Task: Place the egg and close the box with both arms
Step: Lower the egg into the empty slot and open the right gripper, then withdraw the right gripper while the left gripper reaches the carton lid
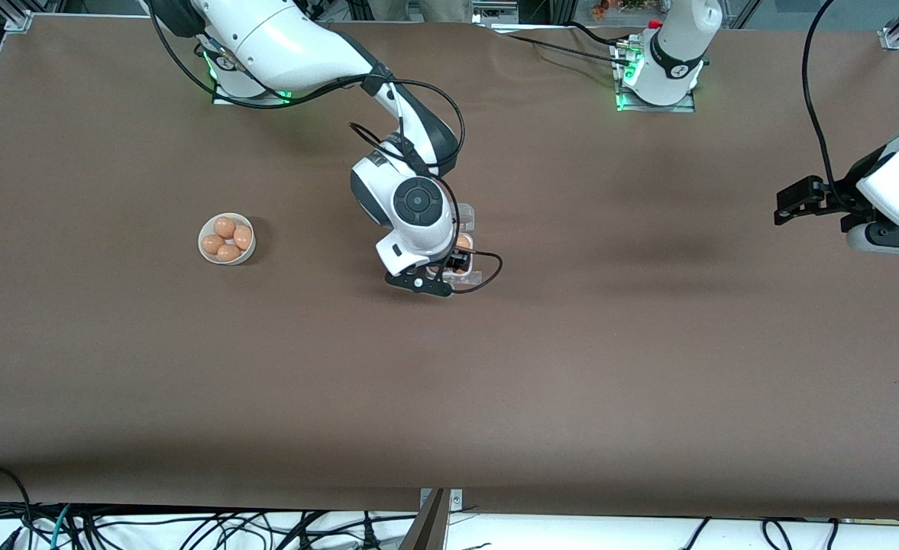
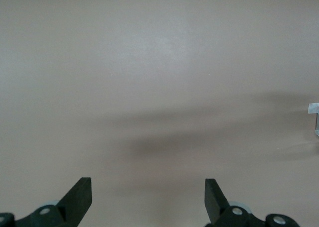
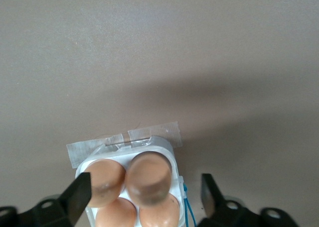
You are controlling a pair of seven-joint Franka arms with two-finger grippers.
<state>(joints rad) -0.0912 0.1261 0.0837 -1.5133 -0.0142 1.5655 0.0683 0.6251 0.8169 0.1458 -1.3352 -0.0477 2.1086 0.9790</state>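
Observation:
The box (image 3: 132, 187) under my right gripper is full of eggs, so next my right gripper moves out of the way before my left gripper pushes the open lid (image 1: 466, 216) closed.
The box (image 1: 467, 276) lies at the table's middle, its clear lid (image 1: 467, 217) swung open toward the robots' bases. In the right wrist view the box (image 3: 160, 146) holds several orange-brown eggs. One egg (image 3: 149, 179) stands higher than the others, straight between the fingers. My right gripper (image 1: 454, 267) (image 3: 145, 183) is open over the box and touches no egg. My left gripper (image 1: 789, 206) (image 2: 148, 188) is open and empty, waiting over bare table at the left arm's end.
A round white bowl (image 1: 203, 250) with several more eggs (image 1: 227, 238) stands toward the right arm's end. Clear tape (image 3: 99, 146) fixes the box to the brown table. A blue cord (image 3: 186, 199) hangs at the box's side.

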